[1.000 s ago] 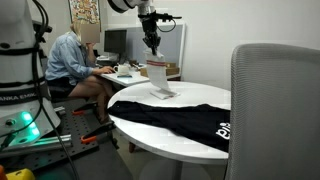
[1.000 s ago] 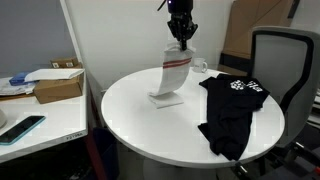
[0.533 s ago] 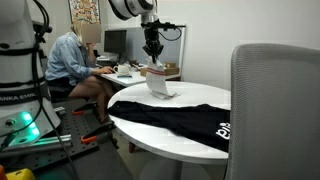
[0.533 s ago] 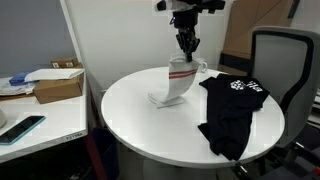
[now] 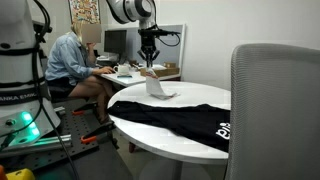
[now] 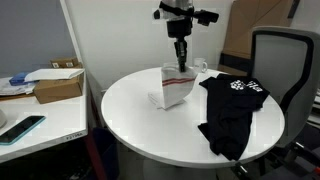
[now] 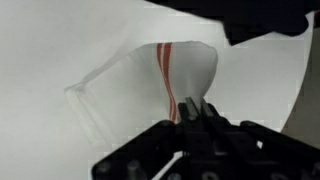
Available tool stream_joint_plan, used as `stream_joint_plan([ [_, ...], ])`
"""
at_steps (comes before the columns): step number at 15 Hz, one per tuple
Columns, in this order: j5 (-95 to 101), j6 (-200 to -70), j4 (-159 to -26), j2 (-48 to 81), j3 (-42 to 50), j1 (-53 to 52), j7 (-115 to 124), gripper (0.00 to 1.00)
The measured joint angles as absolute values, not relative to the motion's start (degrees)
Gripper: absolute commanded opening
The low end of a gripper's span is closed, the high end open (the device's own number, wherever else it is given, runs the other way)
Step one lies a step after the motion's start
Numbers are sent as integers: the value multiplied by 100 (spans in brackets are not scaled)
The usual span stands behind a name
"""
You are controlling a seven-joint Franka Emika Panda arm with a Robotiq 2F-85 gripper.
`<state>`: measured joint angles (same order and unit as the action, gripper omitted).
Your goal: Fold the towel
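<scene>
I should first lift the towel's pinched edge (image 6: pixel 181 73) higher with my gripper, because the towel is slack and slants down to its resting lower part. Then I should lay the edge over that part.
The towel (image 6: pixel 172 88) is a small white cloth with thin red stripes. It hangs from my gripper (image 6: pixel 180 60), its lower part resting on the round white table (image 6: pixel 130 115). It also shows in an exterior view (image 5: pixel 156 86) under the gripper (image 5: pixel 149 60). In the wrist view the towel (image 7: pixel 185 70) drapes away from the gripper (image 7: pixel 197 107), whose jaws are pinched on its edge beside the red stripes. The gripper is above the far part of the table.
A large black garment (image 6: pixel 232 112) with white lettering lies on the table beside the towel, seen also in an exterior view (image 5: pixel 170 116). A grey office chair (image 6: pixel 280 70) stands close to the table. A person (image 5: pixel 72 62) sits at a desk behind. A white mug (image 6: pixel 199 67) stands at the table's back.
The gripper has carried the held towel edge mostly straight down, so the towel now bunches into a shorter drape.
</scene>
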<state>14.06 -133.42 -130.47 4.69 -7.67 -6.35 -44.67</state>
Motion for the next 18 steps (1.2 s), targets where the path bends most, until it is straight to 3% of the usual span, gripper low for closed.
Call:
stream_joint_plan([
  [10,-703,-13036,-12404,409,-879,-581,-4479,1],
  [18,-1089,-12865,-12152,516,-797,-502,-4483,1],
])
